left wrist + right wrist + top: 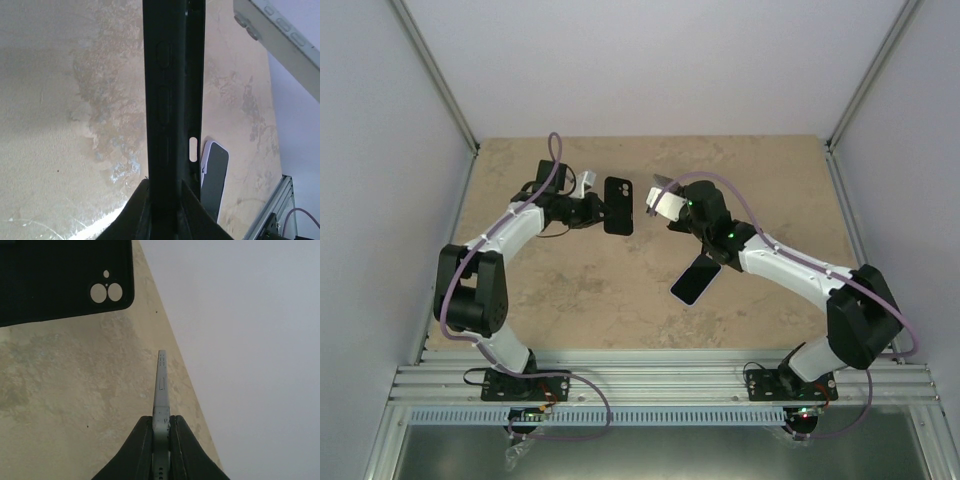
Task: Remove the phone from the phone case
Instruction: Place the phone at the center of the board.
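Observation:
I carry on lowering the silver-white phone with my right gripper until it touches the open table (656, 235), since the phone hangs clear of the empty black phone case (618, 206).
My left gripper (598, 209) is shut on the black phone case (618, 206) and holds it upright above the table. In the left wrist view the case (172, 100) stands edge-on between my fingers. Light shows through its side slot and its camera holes (107, 291), so it looks empty. My right gripper (675, 207) is shut on a thin silver-white phone (663, 199), held in the air just right of the case with a small gap between them. In the right wrist view the phone (161, 385) is edge-on in the jaws and the case (60, 275) is at the top left.
A second phone with a dark screen and white rim (696, 279) lies flat on the beige table below my right wrist; it also shows in the left wrist view (215, 177). White walls enclose the table (550, 290) at the back and sides. An aluminium rail (660, 382) runs along the near edge.

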`<action>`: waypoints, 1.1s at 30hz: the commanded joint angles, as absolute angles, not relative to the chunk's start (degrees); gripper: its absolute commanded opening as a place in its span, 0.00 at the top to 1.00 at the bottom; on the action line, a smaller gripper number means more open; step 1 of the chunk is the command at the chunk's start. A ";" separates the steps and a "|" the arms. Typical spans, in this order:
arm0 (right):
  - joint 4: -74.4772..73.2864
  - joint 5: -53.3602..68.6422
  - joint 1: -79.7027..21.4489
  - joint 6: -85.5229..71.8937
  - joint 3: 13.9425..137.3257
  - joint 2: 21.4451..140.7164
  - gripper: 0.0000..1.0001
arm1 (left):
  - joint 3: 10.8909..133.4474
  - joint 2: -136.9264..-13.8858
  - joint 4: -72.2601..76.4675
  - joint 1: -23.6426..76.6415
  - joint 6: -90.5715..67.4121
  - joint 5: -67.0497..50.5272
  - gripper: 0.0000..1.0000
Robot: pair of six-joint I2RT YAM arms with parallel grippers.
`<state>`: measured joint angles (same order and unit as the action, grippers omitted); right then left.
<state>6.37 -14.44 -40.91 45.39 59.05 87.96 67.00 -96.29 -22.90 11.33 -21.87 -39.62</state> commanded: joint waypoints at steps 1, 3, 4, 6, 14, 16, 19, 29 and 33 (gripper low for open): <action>19.63 -15.44 -40.45 47.89 57.00 90.48 0.99 | 71.56 -99.12 -25.00 10.39 -17.83 -41.57 1.00; 22.56 -15.53 -40.34 48.47 56.03 92.02 0.99 | 73.38 -100.77 -26.25 10.13 -16.90 -41.65 1.00; 24.00 -15.60 -40.34 48.65 55.65 92.88 0.99 | 74.11 -101.59 -26.66 9.97 -16.54 -41.70 1.00; 26.53 -15.84 -40.34 49.21 55.16 94.65 0.99 | 75.32 -103.05 -26.76 9.72 -16.24 -41.89 1.00; 32.95 -16.44 -40.34 49.97 55.00 101.78 1.00 | 77.69 -107.72 -25.51 9.37 -15.65 -41.61 1.00; 34.14 -16.68 -40.35 50.50 55.00 103.13 1.00 | 77.97 -108.91 -24.95 9.23 -15.60 -42.37 1.00; 35.04 -17.75 -40.47 50.42 54.95 105.03 0.99 | 78.67 -110.99 -24.44 9.01 -16.01 -43.38 1.00; 42.68 -24.03 -43.29 53.41 51.37 110.51 1.00 | 79.94 -114.63 -22.79 8.79 -18.82 -45.80 1.00; 43.52 -24.70 -43.96 53.00 50.94 112.29 0.98 | 79.61 -115.19 -22.02 8.79 -19.35 -46.05 1.00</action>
<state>36.58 -22.44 -43.22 52.95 51.24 111.00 78.19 -113.97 -24.25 9.13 -18.41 -44.16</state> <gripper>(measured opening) 0.065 0.090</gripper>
